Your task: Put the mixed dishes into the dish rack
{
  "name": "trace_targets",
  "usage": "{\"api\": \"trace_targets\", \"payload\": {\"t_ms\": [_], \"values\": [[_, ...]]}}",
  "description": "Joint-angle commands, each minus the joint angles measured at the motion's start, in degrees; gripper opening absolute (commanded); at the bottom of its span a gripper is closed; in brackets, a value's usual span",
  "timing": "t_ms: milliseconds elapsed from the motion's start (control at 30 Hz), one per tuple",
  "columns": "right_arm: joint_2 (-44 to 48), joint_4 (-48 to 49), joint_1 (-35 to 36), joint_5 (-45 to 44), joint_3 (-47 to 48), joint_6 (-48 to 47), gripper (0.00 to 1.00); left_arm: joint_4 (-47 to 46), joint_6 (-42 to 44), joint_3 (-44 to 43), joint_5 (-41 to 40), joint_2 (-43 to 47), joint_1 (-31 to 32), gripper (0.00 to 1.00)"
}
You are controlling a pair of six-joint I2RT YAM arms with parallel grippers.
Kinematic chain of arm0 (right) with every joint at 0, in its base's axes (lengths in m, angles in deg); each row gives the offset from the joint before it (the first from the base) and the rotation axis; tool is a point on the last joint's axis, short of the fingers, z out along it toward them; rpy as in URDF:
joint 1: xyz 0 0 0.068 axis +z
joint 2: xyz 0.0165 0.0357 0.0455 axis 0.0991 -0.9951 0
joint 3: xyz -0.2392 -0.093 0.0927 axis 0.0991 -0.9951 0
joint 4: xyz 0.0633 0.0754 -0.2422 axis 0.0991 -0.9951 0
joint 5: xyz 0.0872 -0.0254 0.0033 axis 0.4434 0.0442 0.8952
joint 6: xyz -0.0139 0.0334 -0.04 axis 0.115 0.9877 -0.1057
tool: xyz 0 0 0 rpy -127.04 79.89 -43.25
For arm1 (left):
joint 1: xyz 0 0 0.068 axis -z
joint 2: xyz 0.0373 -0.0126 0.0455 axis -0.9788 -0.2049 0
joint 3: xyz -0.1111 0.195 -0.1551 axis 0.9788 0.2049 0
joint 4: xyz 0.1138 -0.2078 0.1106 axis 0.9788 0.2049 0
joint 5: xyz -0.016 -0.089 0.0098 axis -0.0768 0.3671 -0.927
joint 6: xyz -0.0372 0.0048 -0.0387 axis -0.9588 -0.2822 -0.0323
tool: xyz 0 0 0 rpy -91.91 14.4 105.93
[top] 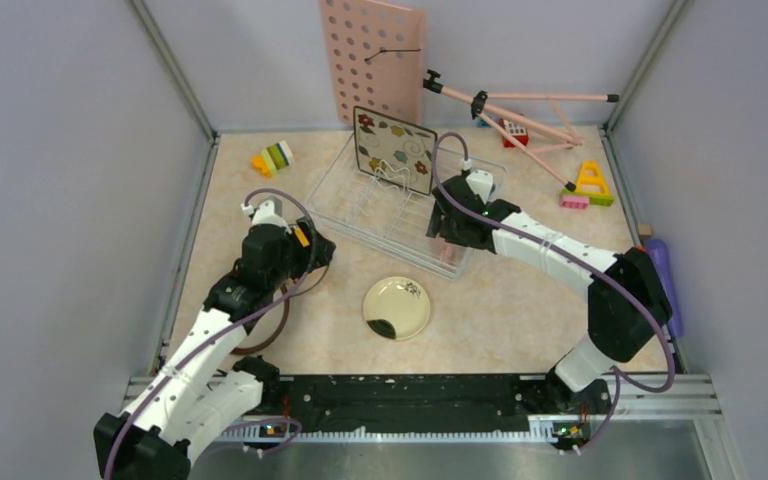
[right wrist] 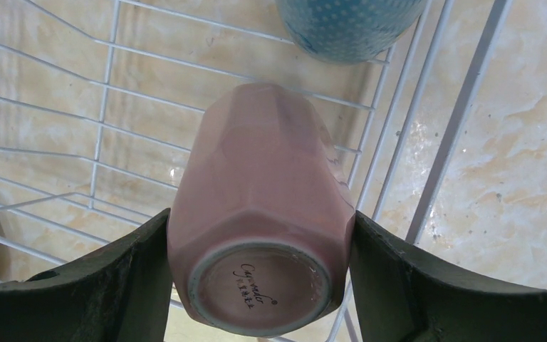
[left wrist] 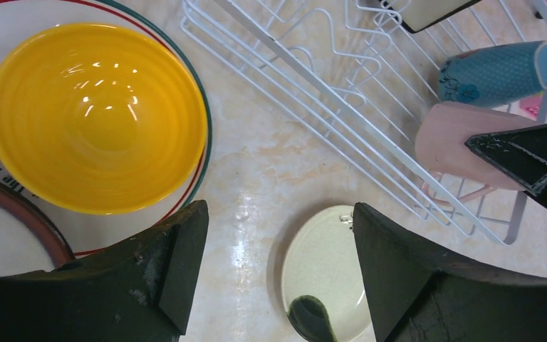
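I can see the orange-yellow bowl's rim (left wrist: 103, 211) clear of the dark-red-rimmed plate, so my left gripper goes on nearing that rim (left wrist: 139, 205) until its open fingers straddle it.
The white wire dish rack (top: 360, 205) holds the square flowered plate (top: 395, 148) upright at its far end. My right gripper (top: 450, 238) is over the rack's near right corner, shut on the pink cup (right wrist: 263, 206), which lies tilted with its base towards the camera. The blue cup (right wrist: 349, 25) lies in the rack just beyond it. My left gripper (left wrist: 278, 271) is open and empty above the table. The cream plate with a black blotch (left wrist: 324, 274) lies flat below it. The orange-yellow bowl (left wrist: 96, 117) sits on a red-and-green-rimmed white plate (left wrist: 189, 78). A dark-red-rimmed plate (left wrist: 14, 214) overlaps that plate.
The pink pegboard (top: 372, 60) leans on the back wall. A pink folding stand (top: 520, 108) lies at the back right. Toy blocks (top: 273, 158) lie left of the rack and more blocks (top: 588, 185) lie at the right. A purple object (top: 662, 270) lies along the right wall.
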Motion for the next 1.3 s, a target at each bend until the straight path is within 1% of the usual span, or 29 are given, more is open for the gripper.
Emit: {"api": "trace_targets", "payload": {"t_ms": [0, 33, 67, 133, 200, 333, 367, 400, 500, 733, 900, 967, 1067, 1167, 1267], "values": [[0.4, 1.4, 0.6, -2.1, 3.0, 2.0, 0.15, 0.0, 0.6, 0.7, -7.2, 0.0, -0.2, 0.79], [0.6, 1.7, 0.6, -2.3, 2.3, 2.6, 0.17, 0.6, -0.4, 0.8, -9.7, -0.6, -0.2, 0.79], [0.7, 2.0, 0.6, -2.4, 1.9, 2.7, 0.23, 1.5, -1.8, 0.6, -12.1, -1.4, -0.2, 0.79], [0.8, 2.1, 0.6, -2.1, 1.6, 2.8, 0.45, 3.1, -3.7, -0.2, -14.9, -3.5, -0.2, 0.78], [0.8, 1.6, 0.5, -1.9, 1.8, 3.1, 0.57, 4.3, -5.9, -0.9, -16.2, -5.8, -0.2, 0.79], [2.5, 0.7, 0.6, -2.1, 2.5, 3.0, 0.89, 4.2, -7.6, -1.6, -16.5, -10.2, -0.2, 0.84], [3.1, 0.6, 0.6, -2.2, 2.7, 2.8, 0.93, 4.3, -7.9, -1.8, -16.6, -11.1, -0.2, 0.88], [3.6, 0.5, 0.6, -2.2, 2.8, 2.4, 0.94, 4.3, -8.0, -1.9, -16.7, -11.9, -0.2, 0.89], [5.2, 0.3, 0.6, -2.3, 3.3, 1.8, 0.99, 3.8, -9.0, -1.9, -16.4, -13.7, -0.3, 0.91], [8.0, -1.0, 0.6, -2.4, 3.4, 1.0, 0.99, 4.7, -15.1, -2.4, -13.6, -17.3, -1.4, 0.90], [12.1, 1.4, 0.6, -1.7, 0.9, 1.1, 0.99, 6.3, -20.3, -3.5, -12.0, -20.6, -2.9, 0.82], [13.9, 2.6, 0.6, -1.3, -0.2, 1.0, 0.99, 7.2, -22.1, -4.1, -12.6, -22.3, -3.2, 0.78], [16.0, 4.1, 0.6, -0.9, -1.6, 0.5, 0.99, 7.6, -23.5, -4.3, -12.8, -23.4, -3.3, 0.74], [17.6, 5.3, 0.5, 0.2, -2.4, -0.9, 0.99, 8.5, -24.9, -3.8, -14.0, -22.0, -3.3, 0.74], [18.3, 5.9, 0.5, 0.8, -2.8, -1.5, 0.99, 8.3, -26.8, -1.7, -15.5, -18.5, -3.3, 0.74]]}}
